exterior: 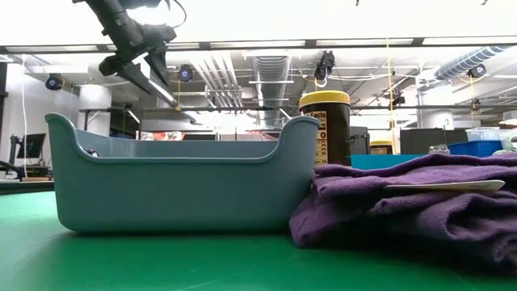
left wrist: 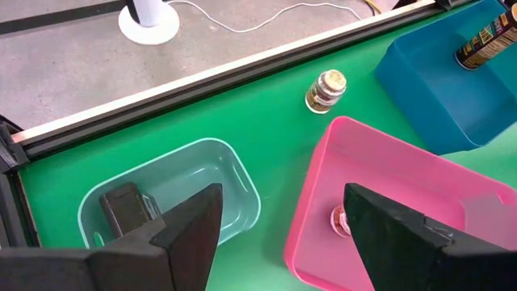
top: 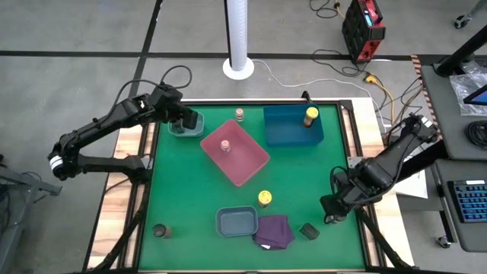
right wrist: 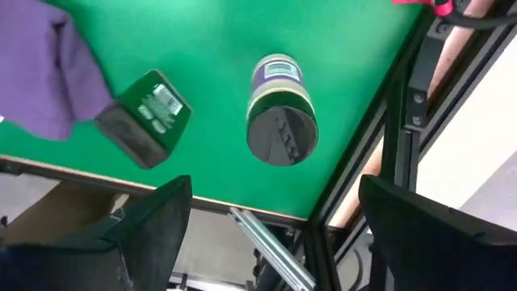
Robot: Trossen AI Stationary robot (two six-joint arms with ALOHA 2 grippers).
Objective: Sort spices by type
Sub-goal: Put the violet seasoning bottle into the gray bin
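The dark-capped jar [right wrist: 279, 95] is in the middle for my right gripper's open fingers and clear of the dark square jar. I should go on going down until the fingers are on both sides of its cap [right wrist: 283, 136].
My left gripper [top: 185, 122] [left wrist: 279, 206] hangs open above the small teal tray [left wrist: 234, 174], where one dark jar [left wrist: 125, 207] lies. A pale pink jar [left wrist: 343, 220] stands in the pink tray [top: 247, 164], and a second [top: 240, 114] stands on the table behind it. One yellow jar [top: 310, 116] is in the blue tray [top: 285, 129]; another [top: 264, 199] stands by the grey tray [top: 237, 221]. My right gripper [right wrist: 271, 190] [top: 333, 207] is open above a dark-capped jar [right wrist: 281, 109]. A dark square jar [right wrist: 145, 117] lies beside it, and another dark jar [top: 160, 230] stands near the front left corner.
A purple cloth [top: 274, 230] lies crumpled by the grey tray, close to the dark square jar. The table's right frame rail [right wrist: 404, 121] runs just beside the dark-capped jar. Open green surface lies between the pink tray and the grey tray.
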